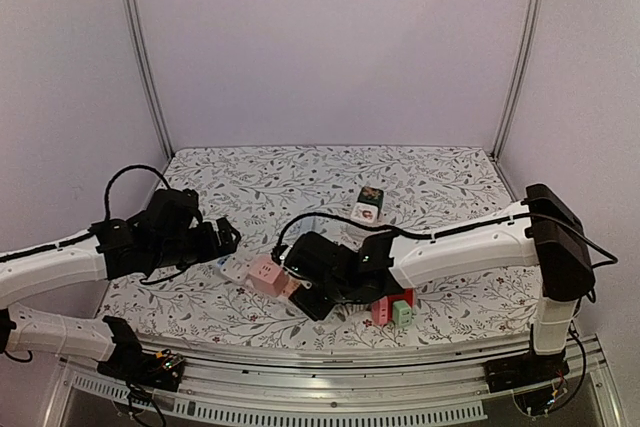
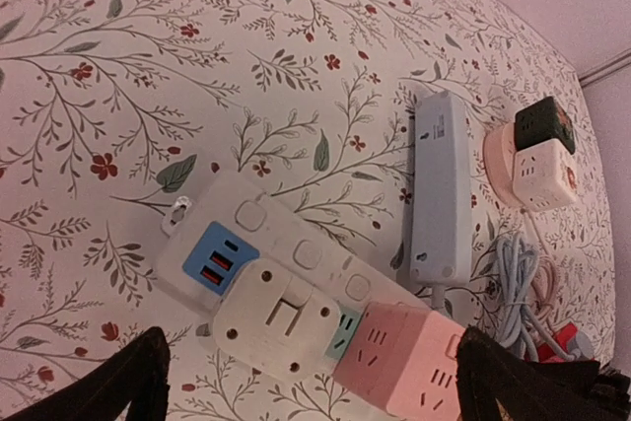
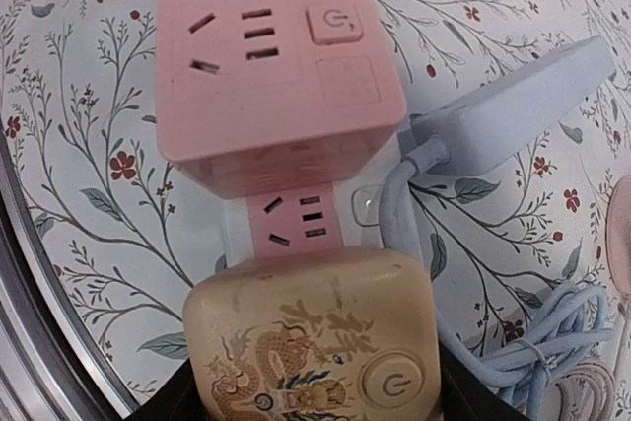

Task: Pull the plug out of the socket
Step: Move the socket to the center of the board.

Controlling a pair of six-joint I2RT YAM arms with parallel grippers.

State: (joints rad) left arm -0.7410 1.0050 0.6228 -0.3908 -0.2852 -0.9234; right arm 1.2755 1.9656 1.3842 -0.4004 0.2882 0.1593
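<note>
With the socket strip free to slide with the plug, my left gripper next braces the pink cube point(image 1: 267, 275) while my right gripper opens and retakes the plug.
The plug point(image 3: 311, 342) is a cream cube with a gold dragon print and a round power button. It sits in the white socket strip point(image 3: 296, 219), beside a pink cube point(image 3: 271, 66). My right gripper point(image 3: 314, 386) is shut on the plug, one black finger pressed against each side. My left gripper point(image 2: 320, 391) hangs open over the strip's other end point(image 2: 246, 234), its fingers either side of a white cube adapter point(image 2: 281, 322) and the pink cube point(image 2: 414, 362). From above, both grippers point(image 1: 225, 237) point(image 1: 318, 292) meet at the strip point(image 1: 235, 269); the plug is hidden under the right one.
A grey-blue strip point(image 2: 441, 189) with a coiled cable point(image 2: 513, 293) lies beside the socket strip. A green-and-white cube stack point(image 1: 370, 204) stands farther back. Red and green cubes point(image 1: 392, 309) sit near the front edge under the right arm.
</note>
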